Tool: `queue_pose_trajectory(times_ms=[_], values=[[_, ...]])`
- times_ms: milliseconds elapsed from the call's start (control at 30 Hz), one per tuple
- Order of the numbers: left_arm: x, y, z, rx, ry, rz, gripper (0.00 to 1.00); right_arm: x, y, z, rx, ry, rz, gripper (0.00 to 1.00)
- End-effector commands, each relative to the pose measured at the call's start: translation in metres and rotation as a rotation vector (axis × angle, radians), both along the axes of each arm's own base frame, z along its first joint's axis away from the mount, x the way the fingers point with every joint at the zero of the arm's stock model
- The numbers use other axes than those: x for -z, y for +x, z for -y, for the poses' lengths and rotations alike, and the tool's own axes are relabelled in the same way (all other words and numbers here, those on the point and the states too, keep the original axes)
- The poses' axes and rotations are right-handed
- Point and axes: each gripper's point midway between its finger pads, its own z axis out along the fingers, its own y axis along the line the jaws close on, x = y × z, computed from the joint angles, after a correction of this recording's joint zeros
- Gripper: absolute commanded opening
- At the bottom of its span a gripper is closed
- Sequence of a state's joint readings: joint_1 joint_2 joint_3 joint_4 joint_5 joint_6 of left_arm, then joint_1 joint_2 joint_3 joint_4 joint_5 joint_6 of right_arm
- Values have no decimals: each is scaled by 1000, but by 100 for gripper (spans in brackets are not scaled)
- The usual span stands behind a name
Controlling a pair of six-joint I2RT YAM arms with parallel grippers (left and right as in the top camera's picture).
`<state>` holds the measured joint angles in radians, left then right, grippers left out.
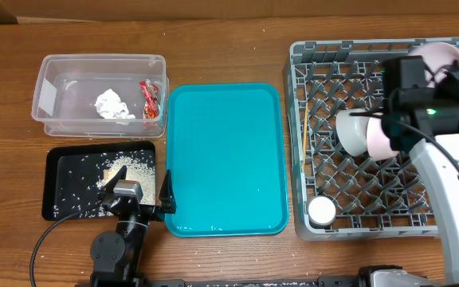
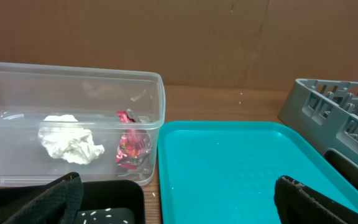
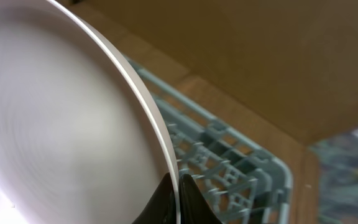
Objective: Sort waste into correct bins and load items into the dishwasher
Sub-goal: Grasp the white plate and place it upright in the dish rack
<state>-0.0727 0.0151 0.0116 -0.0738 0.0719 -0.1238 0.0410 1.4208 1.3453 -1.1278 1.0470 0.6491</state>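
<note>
The white-pink plate point(image 1: 439, 57) is tilted over the far corner of the dish rack, so my right gripper should pull it back, straighten it and lower it next to the pale bowl point(image 1: 379, 142).
My right gripper point(image 3: 178, 186) is shut on the rim of the white-pink plate point(image 3: 61, 124), holding it on edge over the far right corner of the grey dish rack point(image 1: 453, 215); in the overhead view the plate point(image 1: 442, 54) shows behind the wrist. In the rack lie a pale bowl point(image 1: 355, 131) on its side, a white cup point(image 1: 322, 209) and chopsticks point(image 1: 304, 139). The clear tub point(image 1: 50, 96) holds the tissue wad point(image 1: 111, 104) and the red wrapper point(image 1: 149, 96). Rice scraps point(image 1: 122, 169) lie in the black tray point(image 1: 58, 199). My left gripper point(image 1: 142, 195) is open and holds nothing, low at that tray's right edge.
The teal serving tray point(image 1: 225, 159) lies between the bins and the rack, and its near left corner is under my left gripper's right finger point(image 2: 309, 202). The clear tub point(image 2: 157, 93) stands just ahead of the left gripper. The right arm point(image 1: 453, 207) reaches across the rack's right side.
</note>
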Motion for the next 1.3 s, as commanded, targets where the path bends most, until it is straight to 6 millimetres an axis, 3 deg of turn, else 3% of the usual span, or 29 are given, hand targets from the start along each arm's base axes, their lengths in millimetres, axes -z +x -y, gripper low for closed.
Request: queue_pose_trajectory(times_ms=[0, 167, 433, 833, 1000, 1167, 1267], values=[[0, 0, 2, 12, 4, 8, 100, -10, -17, 25, 113, -100, 12, 4], [0, 0, 2, 12, 4, 8, 100, 11, -26, 34, 141, -101, -67, 4], [0, 0, 2, 12, 4, 8, 100, 38, -16, 28, 107, -157, -201, 4], [0, 0, 2, 12, 4, 8, 100, 25, 11, -33, -98, -274, -207, 4], [0, 0, 2, 12, 4, 8, 100, 25, 15, -33, -107, -319, -248, 4], [0, 0, 2, 12, 4, 8, 100, 0, 18, -21, -50, -484, -292, 4], [0, 0, 2, 12, 4, 8, 100, -4, 18, -12, -25, -500, -324, 4]])
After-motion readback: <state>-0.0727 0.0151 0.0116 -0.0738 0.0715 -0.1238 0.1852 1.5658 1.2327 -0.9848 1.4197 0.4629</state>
